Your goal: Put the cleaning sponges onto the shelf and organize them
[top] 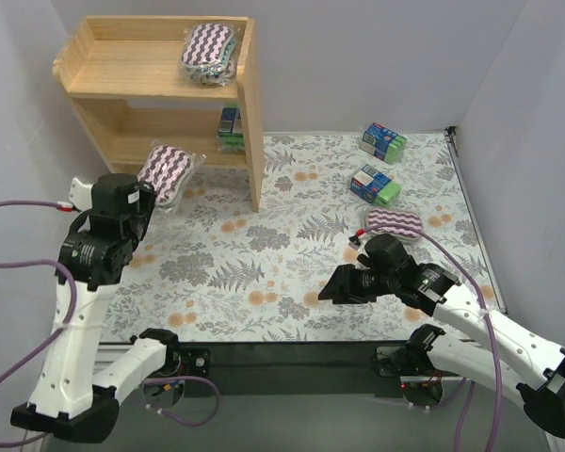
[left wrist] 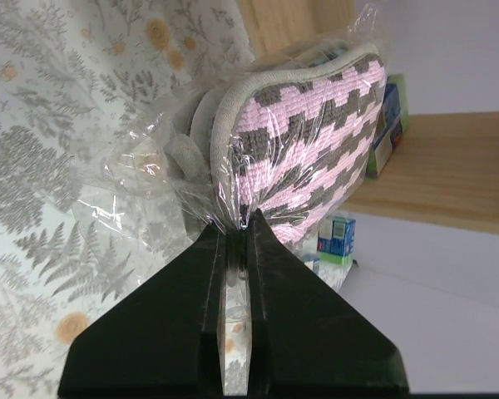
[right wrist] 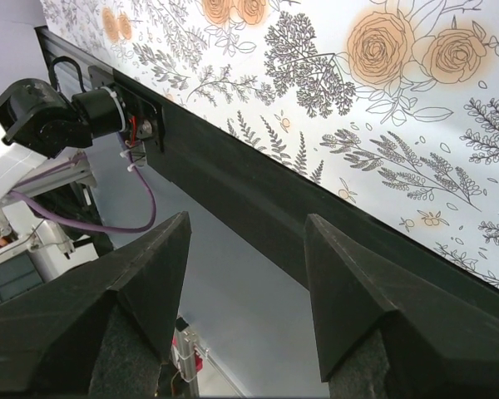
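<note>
The zigzag sponge's loose end [top: 173,156] faces the open lower level, so my left gripper should go in next and let the sponge go next to the blue-and-green pack.
My left gripper [left wrist: 239,218] is shut on the clear wrap of a purple-and-white zigzag sponge [left wrist: 312,141], held in the air in front of the wooden shelf's [top: 254,104] lower tier; the same sponge shows in the top view [top: 166,169]. Another zigzag sponge [top: 209,49] lies on the shelf's top tier. A blue-and-green pack [top: 231,127] stands on the lower tier. A third zigzag sponge [top: 395,223] and two blue-and-green packs [top: 383,141] [top: 375,184] lie on the floral table at the right. My right gripper [right wrist: 248,229] is open and empty, over the table's near edge.
The floral cloth [top: 292,264] covers the table. A black strip [right wrist: 258,199] runs along its near edge, with the left arm's base [right wrist: 58,112] and purple cables beyond. White walls close the back and sides.
</note>
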Available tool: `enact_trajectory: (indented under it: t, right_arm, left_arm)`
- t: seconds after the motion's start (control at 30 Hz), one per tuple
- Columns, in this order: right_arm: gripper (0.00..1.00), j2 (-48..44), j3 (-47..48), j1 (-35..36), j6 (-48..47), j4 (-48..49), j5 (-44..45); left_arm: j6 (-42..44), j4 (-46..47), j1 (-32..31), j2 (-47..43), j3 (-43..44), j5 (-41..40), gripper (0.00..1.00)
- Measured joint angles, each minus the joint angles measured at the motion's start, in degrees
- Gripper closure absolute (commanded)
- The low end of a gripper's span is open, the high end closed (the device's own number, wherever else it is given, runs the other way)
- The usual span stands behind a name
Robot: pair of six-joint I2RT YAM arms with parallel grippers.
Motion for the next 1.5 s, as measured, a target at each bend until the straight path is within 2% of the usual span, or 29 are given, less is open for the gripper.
enact_trajectory:
  t: [0.37, 0.67, 1.0, 1.43, 1.47, 1.5]
  right_arm:
    - [0.49, -1.14, 2.89, -1.03, -1.38, -2.43, 0.09]
    - [0.49, -2.78, 3.52, -2.23, -1.75, -3.52, 0.24]
    - [0.49, -3.85, 3.52, -3.5, -2.36, -4.68, 0.24]
    - [0.46, -3.65, 3.65, -6.12, -4.17, -5.07, 0.0]
    - [0.45, -3.48, 3.74, -6.32, -4.39, -5.09, -0.02]
    - [0.43, -3.32, 3.8, -6.43, -4.52, -5.11, -0.04]
  left_arm:
    - [-1.97, 20.7, 3.04, 17.79, 0.61, -3.1, 1.0]
    - [-6.51, 35.41, 5.03, 26.38, -2.84, 0.59, 1.0]
    - [-12.07, 43.98, 5.03, 35.41, -3.34, 5.64, 1.0]
    - [-17.35, 49.57, 4.26, 39.69, -1.99, 9.73, 1.0]
    - [-17.46, 49.79, 4.11, 39.78, -1.97, 9.75, 0.99]
    - [-17.64, 49.83, 3.96, 39.78, -1.97, 9.77, 0.93]
